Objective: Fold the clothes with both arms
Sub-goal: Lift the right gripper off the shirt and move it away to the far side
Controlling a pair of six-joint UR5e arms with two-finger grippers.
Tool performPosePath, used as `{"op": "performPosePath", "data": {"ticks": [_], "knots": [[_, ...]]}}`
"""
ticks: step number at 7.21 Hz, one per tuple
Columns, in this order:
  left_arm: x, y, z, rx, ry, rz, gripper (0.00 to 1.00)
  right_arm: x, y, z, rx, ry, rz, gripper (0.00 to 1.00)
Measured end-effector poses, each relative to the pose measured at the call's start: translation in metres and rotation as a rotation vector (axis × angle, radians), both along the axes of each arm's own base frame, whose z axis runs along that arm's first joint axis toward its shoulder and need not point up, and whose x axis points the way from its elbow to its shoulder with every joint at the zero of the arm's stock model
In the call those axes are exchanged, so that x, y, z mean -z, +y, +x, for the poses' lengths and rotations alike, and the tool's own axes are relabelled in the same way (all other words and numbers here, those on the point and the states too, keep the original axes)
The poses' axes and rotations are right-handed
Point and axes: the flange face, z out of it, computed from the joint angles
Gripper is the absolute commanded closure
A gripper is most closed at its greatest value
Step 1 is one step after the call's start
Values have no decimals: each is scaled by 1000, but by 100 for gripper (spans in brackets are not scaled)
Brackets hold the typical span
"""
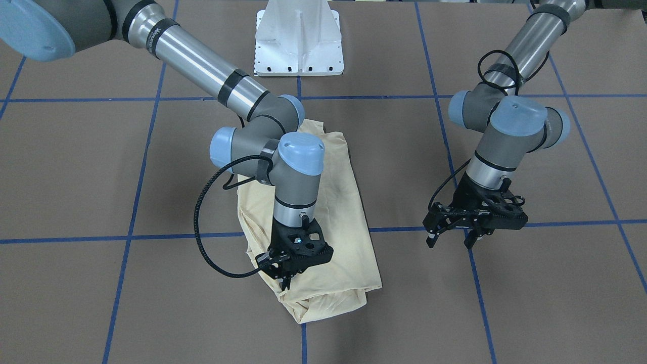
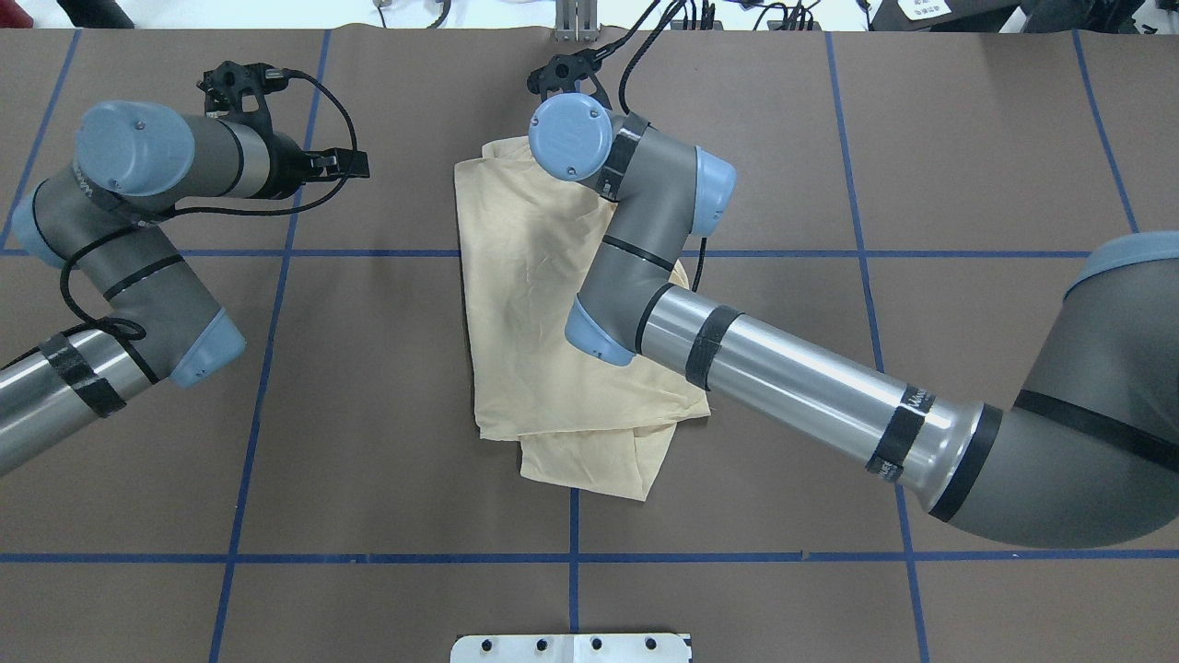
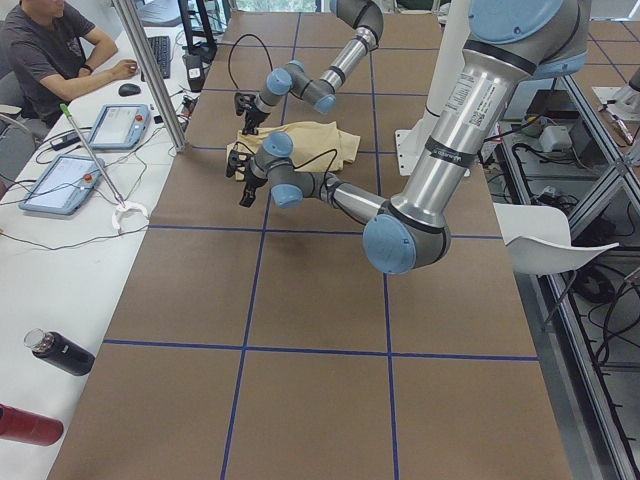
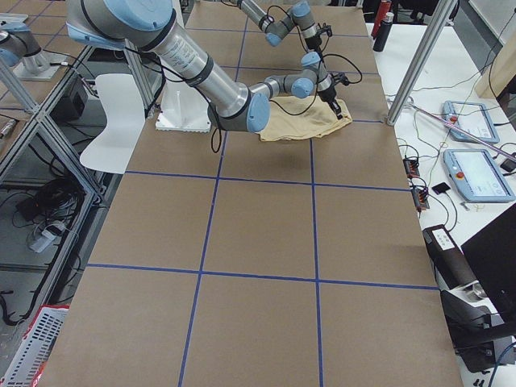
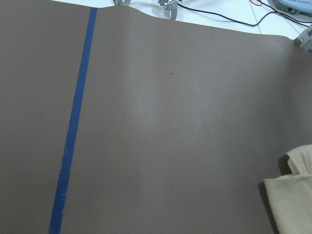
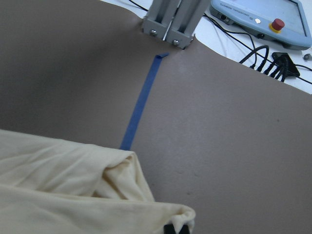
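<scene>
The T-shirt's side edge point(image 1: 250, 248) runs at a slant in toward the corner of the T-shirt in my right gripper. I should pull that corner back out over the tabletop point(image 1: 253, 302) to make the side edge straight.
The cream T-shirt point(image 1: 328, 212) lies folded into a long bundle mid-table, with its print and neck label hidden. It also shows in the overhead view point(image 2: 534, 304). My right gripper point(image 1: 284, 279) is down on the shirt's far corner, shut on a bunched edge of the fabric. The right wrist view shows that fold point(image 6: 122, 180) right at the fingertips point(image 6: 169, 228). My left gripper point(image 1: 450, 238) is open and empty. It hovers over bare table well to the side of the shirt. The left wrist view catches only a shirt corner point(image 5: 295, 195).
The white pedestal base point(image 1: 298, 40) stands at the robot's side of the table. Blue tape lines point(image 1: 177, 235) grid the brown table. An aluminium post point(image 6: 170, 24) and teach pendants point(image 6: 258, 19) stand past the far edge. An operator point(image 3: 50, 50) sits at a side desk.
</scene>
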Motion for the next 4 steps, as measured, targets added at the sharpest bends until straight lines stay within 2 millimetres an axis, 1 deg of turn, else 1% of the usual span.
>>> {"op": "performPosePath", "data": {"ticks": [1,2,3,4], "knots": [[1,0,0,0,0,1,0,-13,-8,16,-3,14,5,1],[1,0,0,0,1,1,0,-26,-13,26,-9,24,3,0],[1,0,0,0,1,1,0,-39,-15,31,-13,31,1,0],[2,0,0,-1,1,2,0,-47,-17,35,-19,31,3,0]]}}
